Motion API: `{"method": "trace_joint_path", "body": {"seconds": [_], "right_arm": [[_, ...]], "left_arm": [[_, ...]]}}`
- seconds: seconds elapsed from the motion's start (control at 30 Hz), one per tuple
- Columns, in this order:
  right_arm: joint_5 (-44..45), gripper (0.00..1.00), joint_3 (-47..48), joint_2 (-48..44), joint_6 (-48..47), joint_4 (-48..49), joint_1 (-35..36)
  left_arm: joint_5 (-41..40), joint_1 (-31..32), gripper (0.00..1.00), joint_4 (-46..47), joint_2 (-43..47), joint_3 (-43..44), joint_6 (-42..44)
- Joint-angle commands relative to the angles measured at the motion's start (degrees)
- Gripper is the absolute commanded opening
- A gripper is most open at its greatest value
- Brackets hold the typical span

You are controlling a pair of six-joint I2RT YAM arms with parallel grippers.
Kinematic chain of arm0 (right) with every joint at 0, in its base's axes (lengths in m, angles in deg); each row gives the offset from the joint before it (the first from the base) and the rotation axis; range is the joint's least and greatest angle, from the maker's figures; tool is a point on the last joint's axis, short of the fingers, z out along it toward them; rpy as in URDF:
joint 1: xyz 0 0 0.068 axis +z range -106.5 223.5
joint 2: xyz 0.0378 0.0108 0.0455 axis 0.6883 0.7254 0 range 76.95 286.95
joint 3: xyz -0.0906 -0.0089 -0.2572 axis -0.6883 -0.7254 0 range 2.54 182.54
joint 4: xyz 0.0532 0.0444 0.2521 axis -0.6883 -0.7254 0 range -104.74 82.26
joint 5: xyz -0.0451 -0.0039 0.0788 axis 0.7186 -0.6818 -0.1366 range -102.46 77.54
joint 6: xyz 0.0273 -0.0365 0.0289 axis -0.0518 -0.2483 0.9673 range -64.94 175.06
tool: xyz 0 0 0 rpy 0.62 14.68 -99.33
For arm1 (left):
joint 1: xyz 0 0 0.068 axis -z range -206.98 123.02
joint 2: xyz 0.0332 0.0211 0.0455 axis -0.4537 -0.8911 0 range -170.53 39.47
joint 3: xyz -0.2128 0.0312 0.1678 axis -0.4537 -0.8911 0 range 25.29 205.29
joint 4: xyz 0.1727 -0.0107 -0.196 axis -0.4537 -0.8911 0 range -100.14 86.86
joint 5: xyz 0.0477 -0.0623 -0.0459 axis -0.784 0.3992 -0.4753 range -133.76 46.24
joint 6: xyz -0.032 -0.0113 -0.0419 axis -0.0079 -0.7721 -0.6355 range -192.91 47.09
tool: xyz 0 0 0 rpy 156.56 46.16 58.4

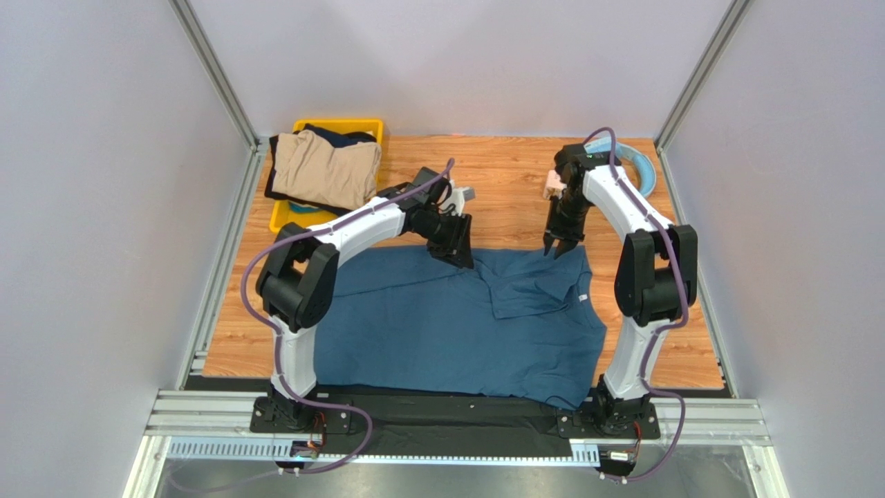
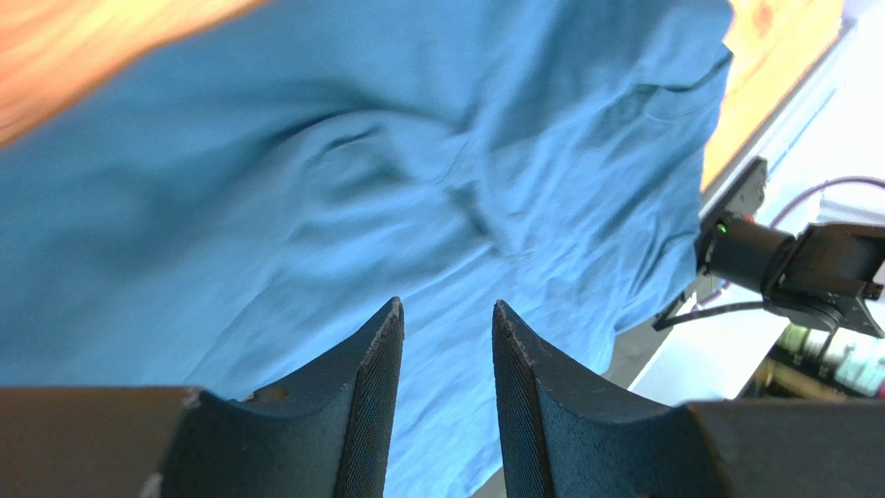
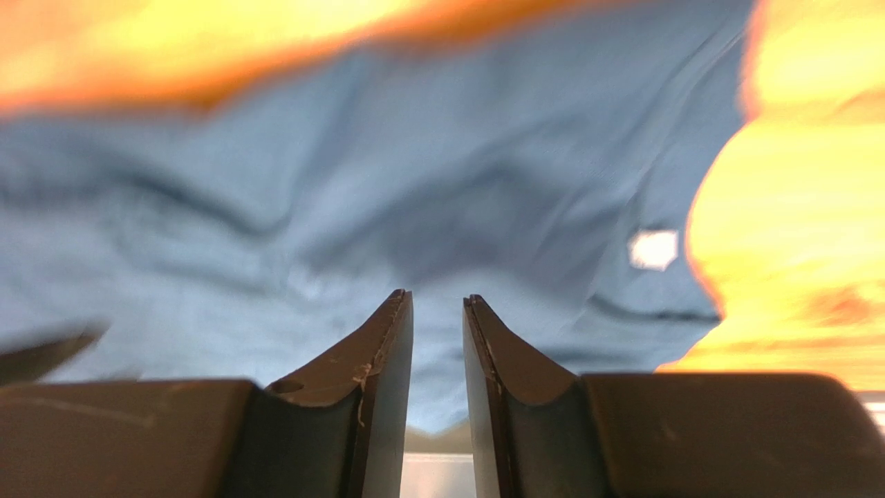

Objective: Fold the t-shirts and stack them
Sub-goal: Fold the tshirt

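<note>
My grippers have folded the far side over, but the blue t-shirt's near side (image 1: 535, 396) hangs over the front edge, so they should next pull its far edge (image 1: 509, 250) outward until the near side lies on wood.
A large dark teal-blue t-shirt (image 1: 447, 327) lies spread on the wooden table, its far side folded over, with a wider flap (image 1: 535, 282) at the right. My left gripper (image 1: 460, 257) hovers at the shirt's far edge, near the middle. In the left wrist view the left gripper (image 2: 447, 311) is open, with only the blue cloth (image 2: 312, 176) showing below the gap. My right gripper (image 1: 555, 249) hangs over the far right edge of the shirt. Seen from the right wrist, that gripper (image 3: 436, 301) stands open a little above the shirt (image 3: 343, 218), nothing between the fingers. Tan and dark navy t-shirts (image 1: 324, 168) lie bunched on a yellow bin.
The yellow bin (image 1: 283, 215) sits at the table's far left corner. Light-blue headphones (image 1: 642, 171) lie at the far right corner behind the right arm. A metal frame and grey walls enclose the table. The shirt's near hem hangs over the front edge (image 1: 561, 394).
</note>
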Motion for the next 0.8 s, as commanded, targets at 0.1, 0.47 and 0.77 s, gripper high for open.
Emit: {"method": "trace_joint_path", "body": {"seconds": [0.1, 0.47, 0.77], "right_arm": [[3.90, 0.27, 6.26, 10.63, -2.56, 3.02, -3.08], [4.51, 0.27, 6.87, 20.29, -2.56, 3.73, -3.25], [4.95, 0.27, 18.02, 28.38, -1.07, 0.04, -6.94]], "left_arm": [[-5.99, -10.69, 0.44, -2.28, 1.37, -3.73, 1.38], [-11.12, -15.63, 0.44, -8.18, 1.11, -9.80, 3.76], [-9.00, -15.71, 0.43, -11.24, -8.82, -0.78, 3.14]]}}
